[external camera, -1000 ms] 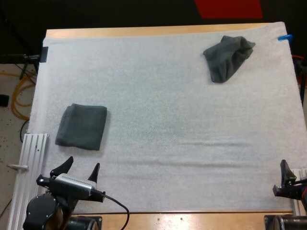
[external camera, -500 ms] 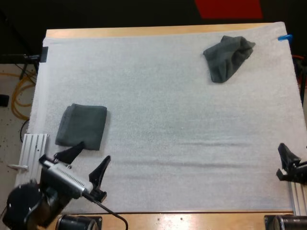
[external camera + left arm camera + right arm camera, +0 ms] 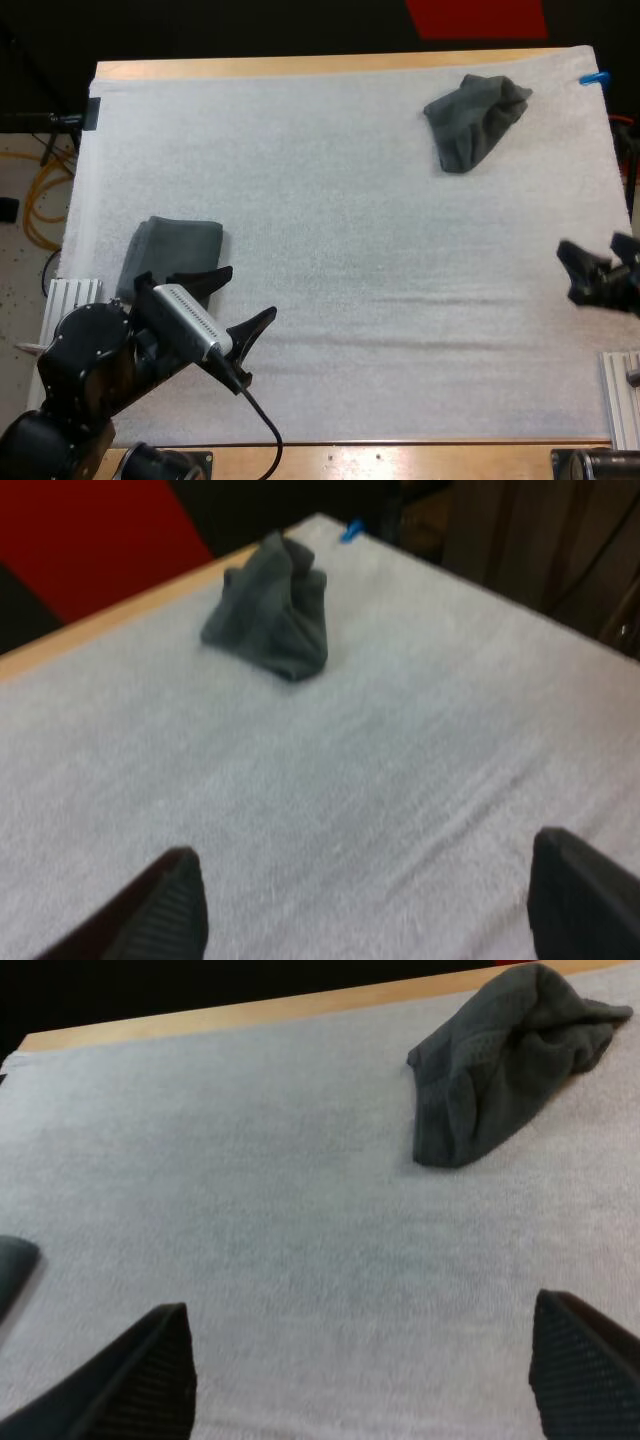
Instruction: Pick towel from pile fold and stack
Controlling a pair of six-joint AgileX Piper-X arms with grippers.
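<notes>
I see loose folds (image 3: pixel 490 97) bunching up the crumpled towel (image 3: pixel 468 134). The towel will spread out wide but stay partly doubled over when I carry it and lower it.
A crumpled dark grey-green towel (image 3: pixel 476 122) lies at the far right of the white mat (image 3: pixel 340 200). A folded towel (image 3: pixel 172 250) rests at the mat's left side. My left gripper (image 3: pixel 246 294) hovers by the folded towel's near right corner, open and empty, its arm covering part of that towel. My right gripper (image 3: pixel 598 262) hangs open at the mat's right edge, well short of the crumpled towel. From the left wrist, the crumpled towel (image 3: pixel 270 610) lies far beyond my open gripper (image 3: pixel 370 910). The right wrist view has the crumpled towel (image 3: pixel 500 1060) ahead of the open gripper (image 3: pixel 360 1380).
A corner of the folded towel (image 3: pixel 12 1265) shows in the right wrist view. Metal rails (image 3: pixel 66 300) flank the table's near left and near right (image 3: pixel 620 395). The wooden table edge (image 3: pixel 330 64) runs along the far side of the mat.
My left arm has swung forward and rightward from the near edge to the folded towel's corner. The right gripper has risen from the near right corner toward the mat's middle right edge.
</notes>
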